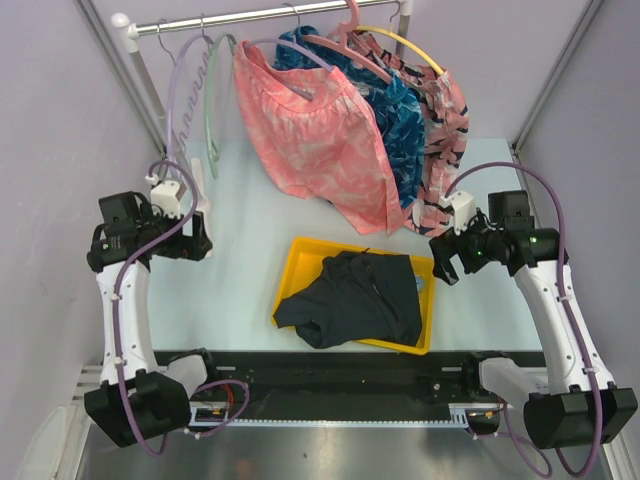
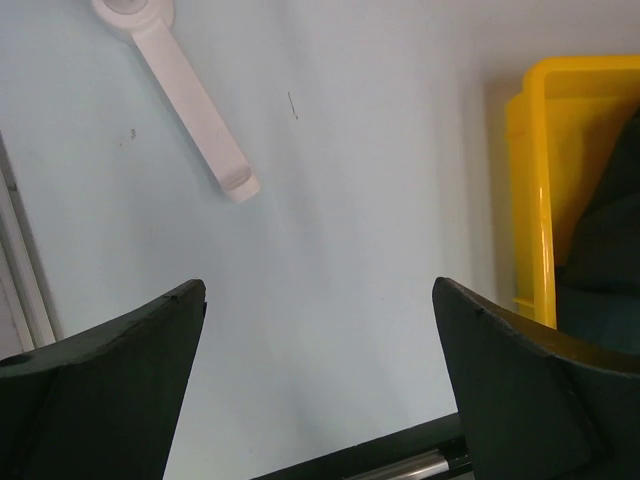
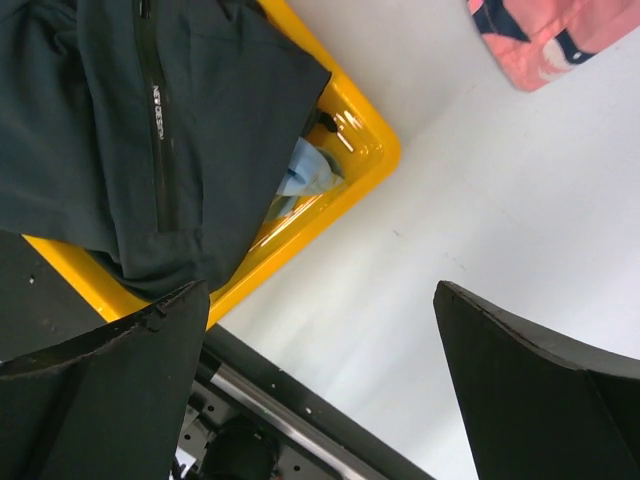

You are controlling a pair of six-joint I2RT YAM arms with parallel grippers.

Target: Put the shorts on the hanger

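My right gripper should stay on its way because the dark navy shorts' corner lies free above the light blue garment. It should keep moving toward that corner and close there.
The dark navy shorts lie crumpled in the yellow tray at the table's middle front. They also show in the right wrist view and at the edge of the left wrist view. The mint-green hanger hangs empty on the rail at the back left. My left gripper is open and empty above bare table, left of the tray; its jaws stand wide apart. My right gripper is open and empty just right of the tray; its jaws are wide apart.
A lavender hanger hangs beside the mint one. Pink patterned shorts, a blue garment and a striped one hang on the rail at the back. A light blue garment lies under the shorts. The rack's white foot rests on the table.
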